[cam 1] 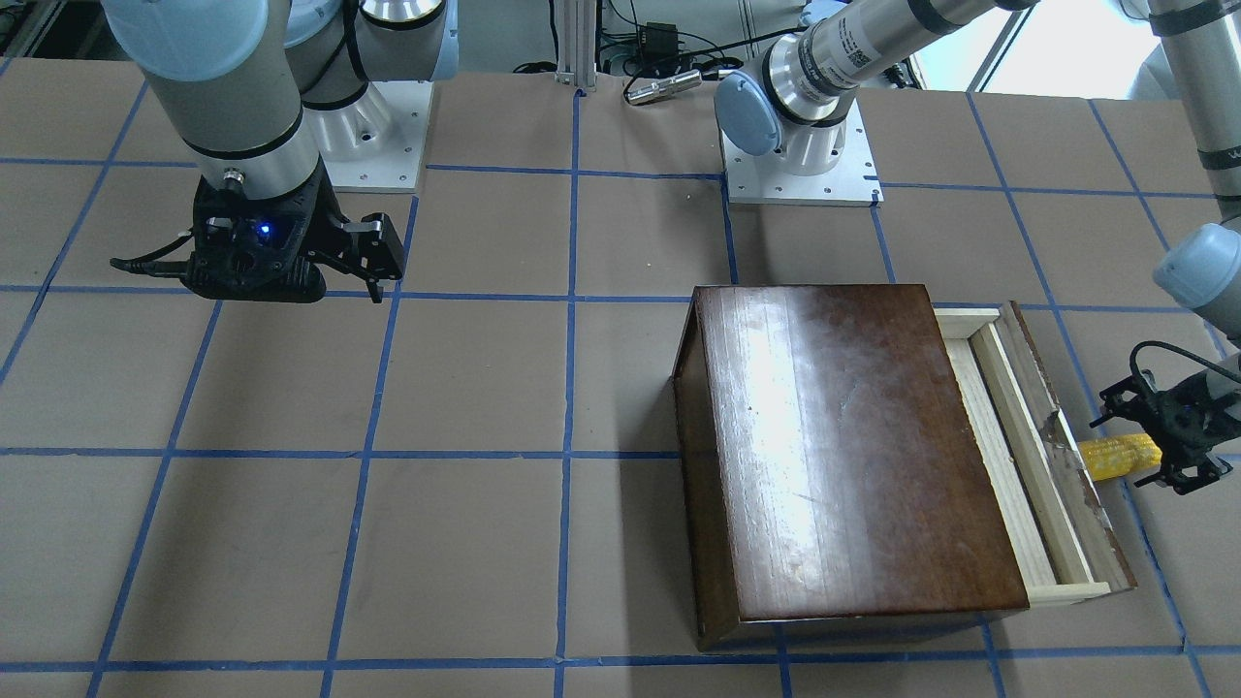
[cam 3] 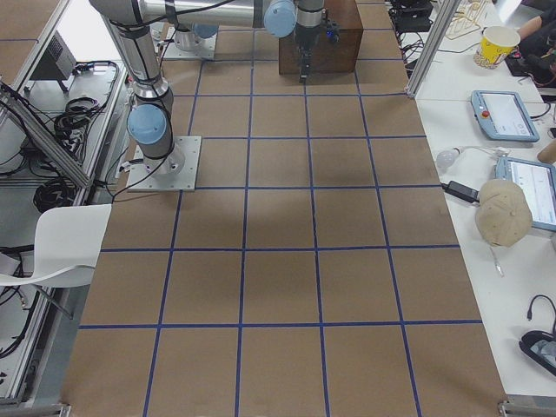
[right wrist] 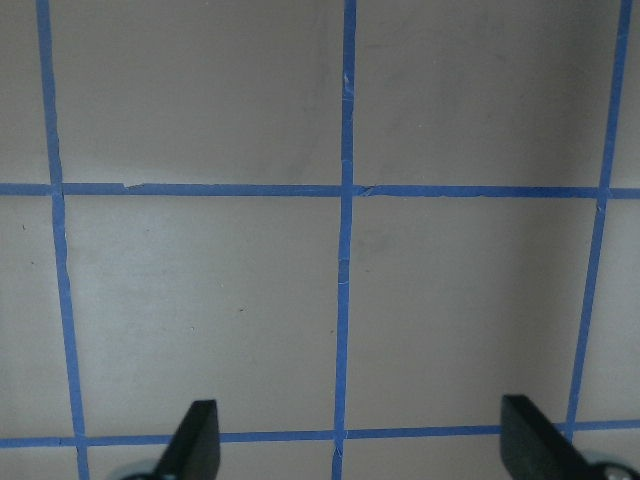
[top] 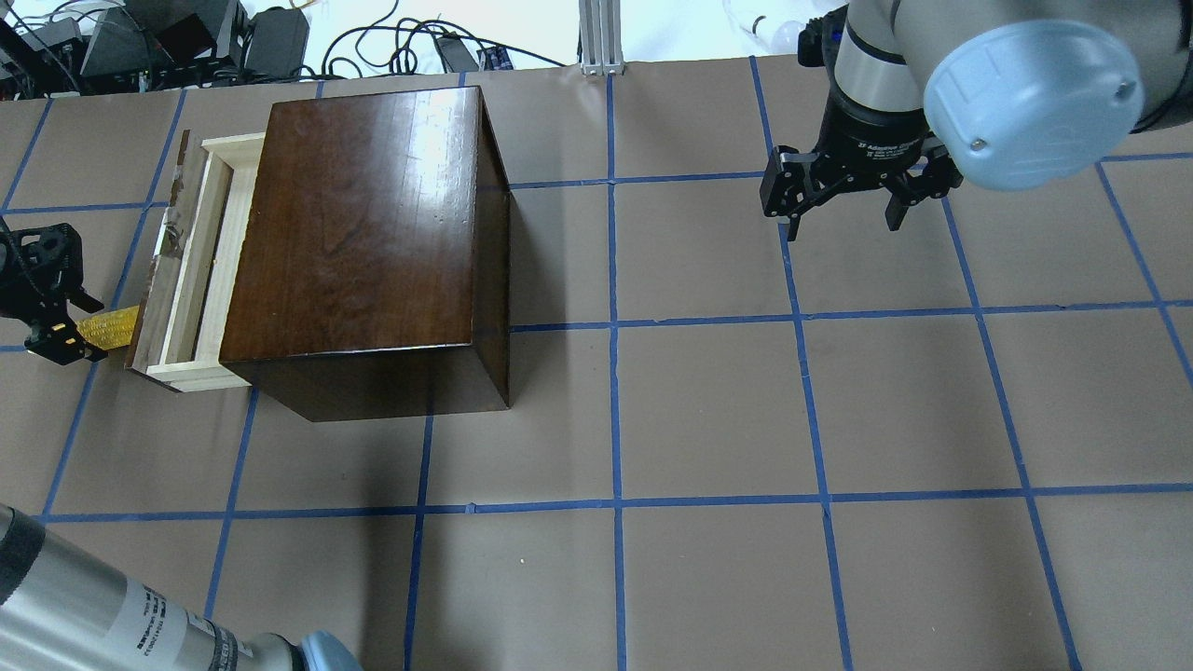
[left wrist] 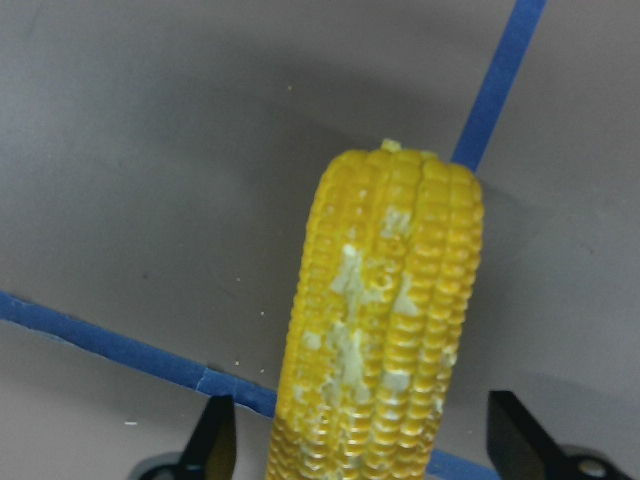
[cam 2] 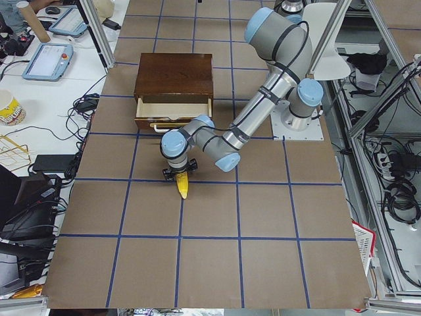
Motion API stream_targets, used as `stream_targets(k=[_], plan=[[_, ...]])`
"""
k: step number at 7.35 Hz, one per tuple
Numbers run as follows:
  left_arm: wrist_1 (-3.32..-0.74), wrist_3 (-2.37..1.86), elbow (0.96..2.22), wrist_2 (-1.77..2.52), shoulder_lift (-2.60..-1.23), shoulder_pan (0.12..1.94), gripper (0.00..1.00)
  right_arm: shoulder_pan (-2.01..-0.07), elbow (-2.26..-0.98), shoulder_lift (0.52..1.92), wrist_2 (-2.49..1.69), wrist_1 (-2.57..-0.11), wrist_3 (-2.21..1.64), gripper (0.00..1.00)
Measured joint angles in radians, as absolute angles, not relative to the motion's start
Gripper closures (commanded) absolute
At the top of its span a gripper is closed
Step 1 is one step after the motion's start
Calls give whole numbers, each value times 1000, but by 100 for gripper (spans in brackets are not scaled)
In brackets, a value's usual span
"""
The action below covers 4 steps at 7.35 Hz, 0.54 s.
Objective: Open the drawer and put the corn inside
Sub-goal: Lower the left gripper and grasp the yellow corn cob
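Note:
My gripper will lower the yellow corn (cam 1: 1119, 456) in, and I expect it to fit lengthwise along the front panel, since the drawer's open gap (cam 1: 1002, 460) is long but narrow.
The yellow corn (cam 1: 1120, 456) lies on the table just outside the drawer's dark front panel; it also shows in the overhead view (top: 110, 328). The pale wooden drawer (top: 191, 270) is pulled partly out of the glossy dark-brown box (top: 363, 224), and nothing shows inside it. My left gripper (top: 47, 308) is at the corn's outer end. In the left wrist view its fingertips (left wrist: 215, 445) stand wide apart on either side of the corn (left wrist: 385, 320), with small gaps. My right gripper (top: 839, 210) is open and empty, hovering above bare table far from the box.
The table is brown paper with a blue tape grid (top: 615, 326). The arm base plates (cam 1: 800, 165) stand at the robot's edge. Cables and electronics (top: 140, 37) lie beyond the far edge behind the box.

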<state>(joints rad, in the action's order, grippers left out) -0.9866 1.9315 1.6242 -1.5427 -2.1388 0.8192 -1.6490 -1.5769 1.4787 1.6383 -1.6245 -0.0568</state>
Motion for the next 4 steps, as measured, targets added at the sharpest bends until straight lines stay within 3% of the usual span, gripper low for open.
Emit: stream_targets(k=[1, 4], plan=[[-978, 1933, 1624, -1543, -2139, 819, 98, -1649, -1577, 1479, 1638, -1624, -57, 0], [-957, 1934, 1621, -1548, -2137, 819, 100, -1649, -1577, 1479, 1638, -1624, -57, 0]])
